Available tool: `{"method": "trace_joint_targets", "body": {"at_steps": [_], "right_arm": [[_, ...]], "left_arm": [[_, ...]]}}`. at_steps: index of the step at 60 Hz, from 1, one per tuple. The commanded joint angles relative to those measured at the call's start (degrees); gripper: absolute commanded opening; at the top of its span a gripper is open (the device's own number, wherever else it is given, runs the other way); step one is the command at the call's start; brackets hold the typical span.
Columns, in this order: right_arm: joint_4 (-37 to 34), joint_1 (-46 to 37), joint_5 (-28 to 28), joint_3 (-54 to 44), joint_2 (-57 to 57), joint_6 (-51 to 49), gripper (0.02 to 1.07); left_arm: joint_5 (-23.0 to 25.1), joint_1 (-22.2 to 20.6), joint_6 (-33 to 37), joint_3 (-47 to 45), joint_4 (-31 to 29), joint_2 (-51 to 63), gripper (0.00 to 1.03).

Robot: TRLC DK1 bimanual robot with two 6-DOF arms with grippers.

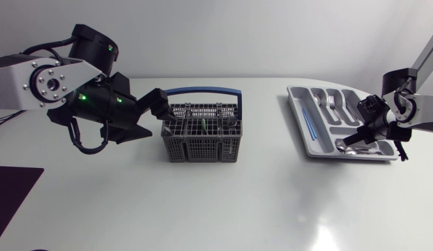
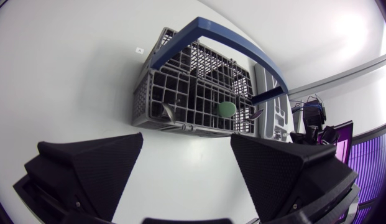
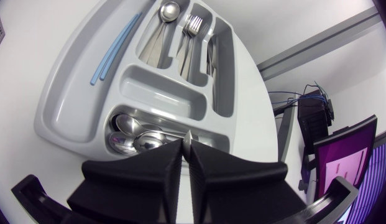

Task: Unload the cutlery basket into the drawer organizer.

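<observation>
My gripper is going to lift the spoon. The metal spoon's bowl (image 2: 168,112) sticks through the basket's open grid (image 2: 170,98), so I expect the spoon to slide free, long hidden handle included.
The grey cutlery basket (image 1: 202,139) with a blue handle (image 1: 202,90) stands mid-table; a green-tipped utensil (image 2: 227,109) and some metal pieces stick up inside it. My left gripper (image 1: 155,115) hangs open just left of the basket (image 2: 180,93), touching nothing. The grey drawer organizer (image 1: 300,118) lies at the right. My right gripper (image 1: 362,131) is low over its front compartment. In the right wrist view this gripper (image 3: 186,146) is shut on a thin spoon handle (image 3: 188,137). The spoon's bowl lies among the other spoons (image 3: 133,134).
Two blue chopsticks (image 3: 115,50) lie in the organizer's long side slot (image 1: 310,125). Forks (image 3: 191,25) and a spoon (image 3: 170,10) fill the far compartments. A dark mat (image 1: 10,192) covers the table's front left corner.
</observation>
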Motion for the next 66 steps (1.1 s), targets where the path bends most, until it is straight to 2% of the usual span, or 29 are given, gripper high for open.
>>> {"method": "trace_joint_targets", "body": {"at_steps": [1, 7, 8, 11, 24, 34, 46, 58, 60, 66], "right_arm": [[1.97, -0.15, 1.73, -0.82, 1.68, -1.06, 0.39], [2.15, 0.38, 3.4, -0.82, 2.47, -0.62, 0.79], [2.15, 0.64, 4.01, -0.82, 2.47, -0.18, 0.96], [2.15, 0.9, 4.27, -0.82, 2.38, 0.17, 1.03], [0.66, 2.84, 4.8, -1.17, -0.78, 1.93, 1.03], [-1.01, 6.09, 5.51, -2.22, -4.65, 4.04, 1.03], [-6.37, 13.3, 5.94, -2.31, -10.18, 8.87, 1.03], [-11.38, 21.47, 5.94, -2.05, -13.35, 13.97, 1.03], [-11.74, 22.79, 5.94, -2.05, -13.79, 14.85, 1.03], [-13.14, 26.13, 5.94, -1.96, -14.4, 17.05, 1.03]], "left_arm": [[-1.08, 0.13, -2.62, -1.27, -0.01, -0.99, 0.99], [-2.75, -0.22, -3.15, -0.56, -1.33, -0.99, 0.99], [-2.93, -0.31, -3.5, 0.05, -2.38, -0.9, 0.99], [-3.19, -0.31, -4.03, 0.75, -3.26, -0.81, 0.99], [-6.7, -1.19, -5.87, 3.39, -6.51, 0.15, 0.99], [-6.88, -1.98, -8.86, 5.24, -7.74, 1.39, 0.99], [-7.32, -2.77, -13.96, 7.35, -8.27, 3.49, 0.96], [-8.02, -2.77, -14.93, 9.45, -10.47, 5.16, 0.96], [-8.11, -2.77, -15.19, 9.54, -10.73, 5.34, 0.95], [-9.87, -2.95, -16.51, 10.07, -12.05, 5.78, 0.79]]}}
